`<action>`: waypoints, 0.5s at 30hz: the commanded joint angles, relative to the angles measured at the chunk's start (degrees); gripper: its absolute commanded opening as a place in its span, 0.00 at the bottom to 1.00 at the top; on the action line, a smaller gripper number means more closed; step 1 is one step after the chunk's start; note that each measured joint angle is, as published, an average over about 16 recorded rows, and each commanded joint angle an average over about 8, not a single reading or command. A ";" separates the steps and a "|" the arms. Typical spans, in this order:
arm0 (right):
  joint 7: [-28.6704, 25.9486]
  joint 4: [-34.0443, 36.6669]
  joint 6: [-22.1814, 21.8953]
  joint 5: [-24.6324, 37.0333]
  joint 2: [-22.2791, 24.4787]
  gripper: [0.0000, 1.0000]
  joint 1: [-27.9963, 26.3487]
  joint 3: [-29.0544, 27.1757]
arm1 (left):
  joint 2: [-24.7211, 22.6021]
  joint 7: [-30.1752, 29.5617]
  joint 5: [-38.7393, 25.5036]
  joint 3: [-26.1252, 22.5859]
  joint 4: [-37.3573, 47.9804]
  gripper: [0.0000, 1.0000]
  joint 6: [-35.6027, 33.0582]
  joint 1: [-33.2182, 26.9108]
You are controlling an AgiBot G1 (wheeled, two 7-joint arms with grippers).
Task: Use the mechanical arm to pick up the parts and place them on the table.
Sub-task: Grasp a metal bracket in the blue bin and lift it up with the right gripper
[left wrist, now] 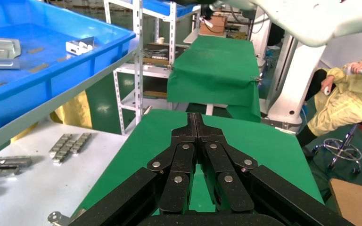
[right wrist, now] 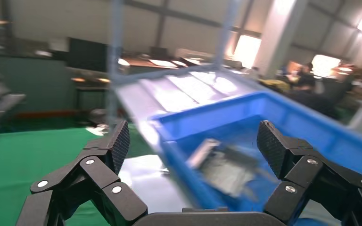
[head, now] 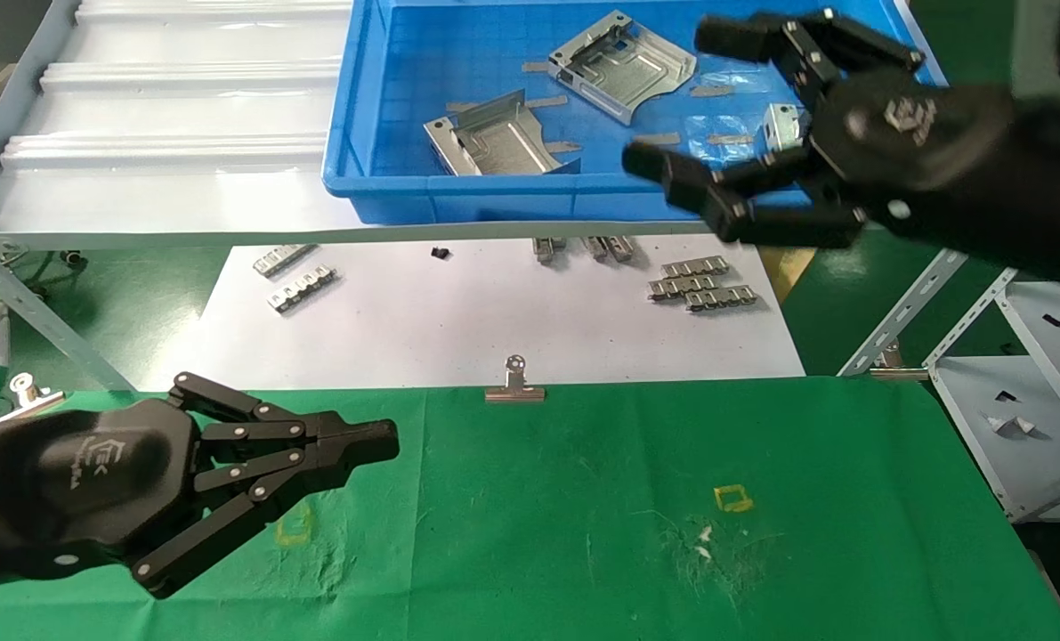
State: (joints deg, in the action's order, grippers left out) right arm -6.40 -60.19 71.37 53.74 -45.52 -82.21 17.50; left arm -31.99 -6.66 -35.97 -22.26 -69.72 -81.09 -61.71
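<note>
I should expect more strips hidden underneath when I lift the silver part at the back (head: 624,69), because a grey strip (head: 534,66) sticks out from under it.
Two silver parts lie in the blue bin, one at the back (head: 623,64) and one nearer the front wall (head: 497,138); a smaller piece (head: 780,125) shows behind the right hand. My right gripper (head: 681,98) hangs open above the bin's right half with nothing between its fingers. In the right wrist view, blurred parts (right wrist: 224,169) lie in the bin beyond that gripper (right wrist: 193,146). My left gripper (head: 387,441) is shut and empty, high over the left of the green table (head: 583,463). The left wrist view shows its fingers (left wrist: 194,117) pressed together over the cloth (left wrist: 264,141).
The blue bin (head: 351,133) stands on a pale ridged shelf (head: 182,116). Below it a white paper sheet (head: 494,312) carries ribbed metal strips (head: 699,283). A binder clip (head: 514,383) sits at the cloth's far edge. A metal rack (head: 1010,374) stands at the right.
</note>
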 commanded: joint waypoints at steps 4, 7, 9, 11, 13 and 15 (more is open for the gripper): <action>1.53 10.26 -5.97 8.00 -7.06 1.00 -10.81 3.45 | 0.00 0.00 0.00 0.00 0.00 0.00 0.00 0.00; 2.74 18.76 -8.85 13.25 -12.26 1.00 -16.63 6.50 | 0.00 0.00 0.00 0.00 0.00 0.00 0.00 0.00; 3.51 24.86 -10.67 16.59 -15.81 1.00 -20.11 8.57 | 0.00 0.00 0.00 0.00 0.00 0.00 0.00 0.00; 4.26 30.83 -12.59 19.61 -19.18 1.00 -23.11 10.47 | 0.00 0.00 0.00 0.00 0.00 0.00 0.00 0.00; 4.98 36.54 -15.00 22.27 -22.30 1.00 -25.67 12.08 | 0.00 0.00 0.00 0.00 0.00 0.00 0.00 0.00; 5.55 41.84 -18.33 24.46 -25.23 0.92 -27.79 13.32 | 0.00 0.00 0.00 0.00 0.00 0.00 0.00 0.00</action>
State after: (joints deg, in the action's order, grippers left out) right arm -1.28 -19.91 52.18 77.20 -70.00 -108.89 30.15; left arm -31.99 -6.66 -35.97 -22.26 -69.72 -81.09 -61.71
